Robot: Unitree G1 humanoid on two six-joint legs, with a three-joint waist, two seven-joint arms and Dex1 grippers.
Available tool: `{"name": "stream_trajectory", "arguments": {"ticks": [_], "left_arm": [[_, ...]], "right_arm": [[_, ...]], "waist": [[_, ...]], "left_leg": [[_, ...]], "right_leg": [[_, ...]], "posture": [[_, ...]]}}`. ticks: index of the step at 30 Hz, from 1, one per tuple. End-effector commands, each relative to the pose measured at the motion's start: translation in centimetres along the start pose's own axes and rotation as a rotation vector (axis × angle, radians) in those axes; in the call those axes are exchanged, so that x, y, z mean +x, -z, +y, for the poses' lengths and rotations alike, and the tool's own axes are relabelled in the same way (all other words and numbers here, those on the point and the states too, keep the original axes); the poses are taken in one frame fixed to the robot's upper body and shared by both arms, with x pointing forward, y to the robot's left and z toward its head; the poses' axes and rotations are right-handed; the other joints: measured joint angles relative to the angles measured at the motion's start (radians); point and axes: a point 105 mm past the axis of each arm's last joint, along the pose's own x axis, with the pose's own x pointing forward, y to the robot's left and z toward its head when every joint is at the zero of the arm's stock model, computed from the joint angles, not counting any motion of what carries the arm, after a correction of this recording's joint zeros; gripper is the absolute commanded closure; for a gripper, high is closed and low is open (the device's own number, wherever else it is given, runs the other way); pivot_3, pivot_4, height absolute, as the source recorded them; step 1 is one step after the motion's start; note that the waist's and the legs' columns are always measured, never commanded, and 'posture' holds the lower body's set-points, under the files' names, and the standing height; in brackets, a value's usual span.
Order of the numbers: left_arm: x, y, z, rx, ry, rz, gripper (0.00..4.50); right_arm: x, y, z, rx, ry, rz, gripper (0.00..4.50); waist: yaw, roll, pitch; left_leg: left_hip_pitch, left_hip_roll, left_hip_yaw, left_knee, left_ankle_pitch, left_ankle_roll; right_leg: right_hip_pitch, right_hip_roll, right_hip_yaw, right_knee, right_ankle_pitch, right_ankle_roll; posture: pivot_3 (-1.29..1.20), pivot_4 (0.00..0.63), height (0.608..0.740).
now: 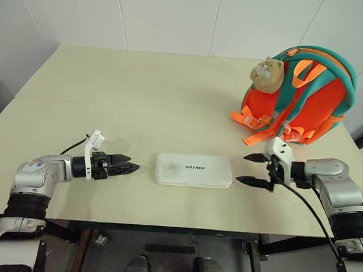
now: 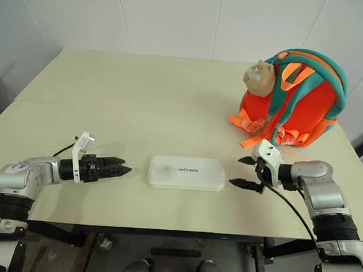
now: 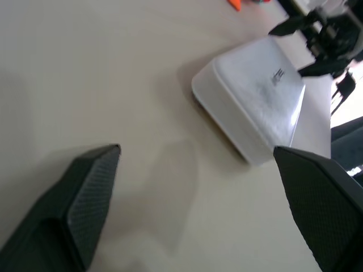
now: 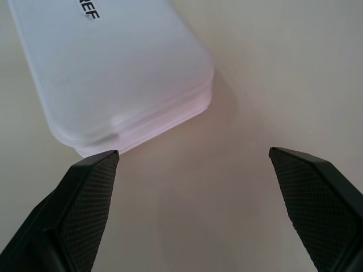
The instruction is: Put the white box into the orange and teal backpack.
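The wide-open fingers of my left gripper face the white box's short end (image 1: 157,170), so I keep moving in until they span its top and bottom (image 1: 168,169), and then close them.
The white box (image 1: 194,170) lies flat on the table near its front edge, dark lettering on top. My left gripper (image 1: 133,162) hovers just left of the box, pointing at its short end. In the left wrist view its fingers (image 3: 91,187) stand wide apart with nothing between them, and the box (image 3: 255,102) lies ahead of them. My right gripper (image 1: 241,167) is open just right of the box, empty, with the box's corner (image 4: 113,73) close to one finger. The orange and teal backpack (image 1: 308,101) stands upright at the back right, a tan plush charm (image 1: 267,75) hanging on it.
The beige table (image 1: 140,96) spreads bare to the left and back, with a seam across its left part. A white wall rises behind it. Orange straps (image 1: 254,125) trail from the backpack toward my right gripper. The table's front edge lies just below the box.
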Motion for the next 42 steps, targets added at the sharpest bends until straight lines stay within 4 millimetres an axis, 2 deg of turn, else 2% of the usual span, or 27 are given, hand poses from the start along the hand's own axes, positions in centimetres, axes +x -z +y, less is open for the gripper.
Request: {"name": "stream_trajectory", "arguments": {"ticks": [1,3,8,13,19,22,25,26,28,32,42], "left_arm": [[2.0,1.1,-1.1,-0.112,0.085,0.061,0.01],[2.8,1.9,-1.5,-0.133,0.093,0.118,0.01],[3.6,3.0,-2.0,-0.182,0.115,0.182,0.01],[4.9,3.7,-2.5,-0.261,0.132,0.194,0.01],[6.6,3.5,-1.6,-0.317,0.102,0.122,0.01],[7.1,3.4,-1.7,-0.388,0.120,0.118,0.01],[7.4,3.4,-2.4,-0.448,0.164,0.142,0.01],[7.6,3.3,-2.3,-0.455,0.160,0.141,0.01],[7.8,3.1,-2.0,-0.480,0.147,0.139,0.01],[7.8,3.1,-2.6,-0.551,0.188,0.159,0.01],[8.0,3.6,-3.1,-0.613,0.205,0.219,0.01]], "right_arm": [[0.2,-0.9,1.4,0.018,-0.075,-0.013,0.00],[0.5,-1.0,2.0,0.024,-0.102,-0.010,0.00],[0.8,-1.3,3.1,0.031,-0.151,-0.023,0.00],[1.3,-1.6,3.2,0.030,-0.149,-0.049,0.00],[1.6,-1.5,3.5,0.020,-0.152,-0.063,0.00],[1.4,-1.3,3.6,0.019,-0.154,-0.062,0.00],[1.3,-1.2,3.7,0.013,-0.150,-0.065,0.00],[1.3,-1.2,3.8,0.012,-0.148,-0.066,0.00],[1.2,-1.0,3.8,0.011,-0.144,-0.066,0.00],[1.2,-0.9,4.1,0.004,-0.138,-0.071,0.00],[0.9,-0.4,4.6,0.008,-0.116,-0.081,0.00]], "waist": [[0.001,0.000,0.000],[0.000,0.000,0.000],[-0.001,0.001,0.000],[0.001,0.001,-0.001],[0.013,0.002,-0.002],[0.021,0.002,-0.002],[0.017,0.002,-0.002],[0.015,0.002,-0.002],[0.015,0.003,-0.002],[0.022,0.003,-0.002],[0.023,0.004,-0.002]], "left_leg": [[0.000,0.000,0.000,0.000,0.000,0.000],[0.000,0.000,0.000,0.000,0.000,0.000],[0.000,0.000,0.000,0.000,0.000,0.000],[0.001,0.000,0.000,0.000,0.000,0.000],[0.004,-0.002,0.000,0.001,0.000,0.000],[0.009,-0.002,0.000,0.001,0.000,0.000],[0.015,-0.002,0.000,0.001,0.000,0.000],[0.015,-0.002,0.000,0.001,0.000,0.000],[0.015,-0.002,0.000,0.001,0.000,0.001],[0.015,-0.002,0.000,0.000,-0.001,0.001],[0.014,-0.002,0.000,0.000,-0.009,0.002]], "right_leg": [[0.000,0.000,0.000,0.000,0.000,0.000],[0.000,0.000,0.000,0.000,0.000,0.000],[0.001,0.000,0.000,0.000,0.000,0.000],[0.002,0.000,0.000,-0.001,0.000,0.000],[0.006,-0.002,0.000,-0.002,0.000,0.001],[0.011,-0.001,0.000,-0.004,0.000,0.001],[0.020,-0.002,0.000,-0.010,-0.006,-0.012],[0.021,-0.002,0.000,-0.012,-0.006,-0.012],[0.022,-0.002,0.000,-0.015,-0.005,-0.011],[0.022,-0.002,-0.001,-0.015,0.001,0.003],[0.021,-0.002,-0.001,-0.015,-0.002,0.005]], "posture": [[0.00,0.150,0.740],[0.00,0.150,0.740],[0.00,0.150,0.740],[0.00,0.150,0.740],[0.00,0.150,0.740],[0.00,0.150,0.740],[0.00,0.150,0.740],[0.00,0.150,0.740],[0.00,0.150,0.740],[0.00,0.150,0.740],[0.00,0.150,0.740]]}}
